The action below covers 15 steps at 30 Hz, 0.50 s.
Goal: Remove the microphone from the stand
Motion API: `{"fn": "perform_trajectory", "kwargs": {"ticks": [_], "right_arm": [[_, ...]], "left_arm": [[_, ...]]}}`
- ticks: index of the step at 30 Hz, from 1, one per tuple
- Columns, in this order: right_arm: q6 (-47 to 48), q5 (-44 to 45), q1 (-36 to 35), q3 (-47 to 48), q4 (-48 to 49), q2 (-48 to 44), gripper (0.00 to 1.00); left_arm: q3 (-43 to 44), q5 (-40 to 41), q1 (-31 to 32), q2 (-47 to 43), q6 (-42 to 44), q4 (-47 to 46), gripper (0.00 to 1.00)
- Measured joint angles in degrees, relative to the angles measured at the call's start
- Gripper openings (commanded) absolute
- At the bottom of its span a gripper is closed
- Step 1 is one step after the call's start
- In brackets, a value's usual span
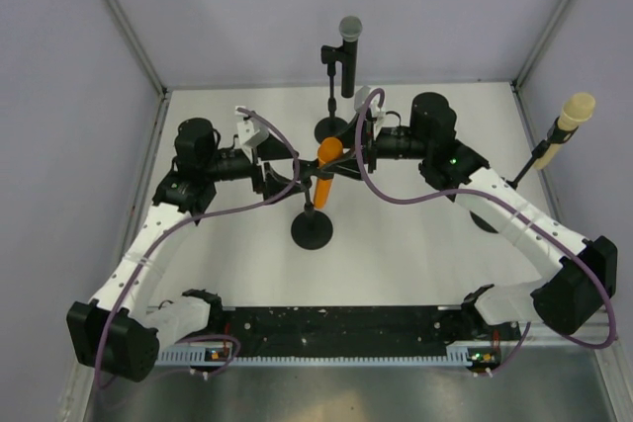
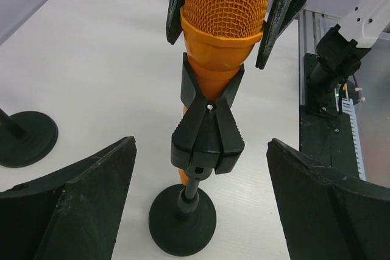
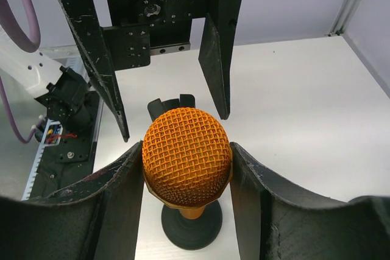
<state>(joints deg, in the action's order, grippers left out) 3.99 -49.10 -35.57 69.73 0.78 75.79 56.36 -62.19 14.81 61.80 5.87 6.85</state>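
I should clamp the back of the clip (image 2: pixel 207 151) with my left gripper before my right gripper pulls, since the clip's sides hug the orange microphone (image 2: pixel 211 92), the stand unheld.
The orange microphone (image 1: pixel 326 170) sits tilted in the black clip (image 2: pixel 208 132) of its stand, whose round base (image 1: pixel 313 231) rests mid-table. My right gripper (image 3: pixel 186 168) is shut on the microphone's mesh head (image 3: pixel 186 153), one finger pressed against each side. My left gripper (image 2: pixel 201 205) is open, its fingers (image 2: pixel 79 205) standing wide apart on either side of the clip and pole without touching them. In the left wrist view the right gripper's fingers (image 2: pixel 286 4) flank the mesh head (image 2: pixel 225 4).
A black microphone (image 1: pixel 350 46) stands on its own stand at the back, base (image 1: pixel 331 130) just behind my grippers. A cream microphone (image 1: pixel 569 121) leans at the right wall. A black rail (image 1: pixel 336 328) runs along the near edge.
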Motion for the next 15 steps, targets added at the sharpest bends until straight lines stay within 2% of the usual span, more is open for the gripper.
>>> {"fn": "perform_trajectory", "kwargs": {"ticks": [15], "right_arm": [[0.1,0.4,-0.3,0.0,0.0,0.0,0.39]], "left_arm": [[0.0,-1.4,0.2,1.1,-1.5,-0.4,0.64]]}}
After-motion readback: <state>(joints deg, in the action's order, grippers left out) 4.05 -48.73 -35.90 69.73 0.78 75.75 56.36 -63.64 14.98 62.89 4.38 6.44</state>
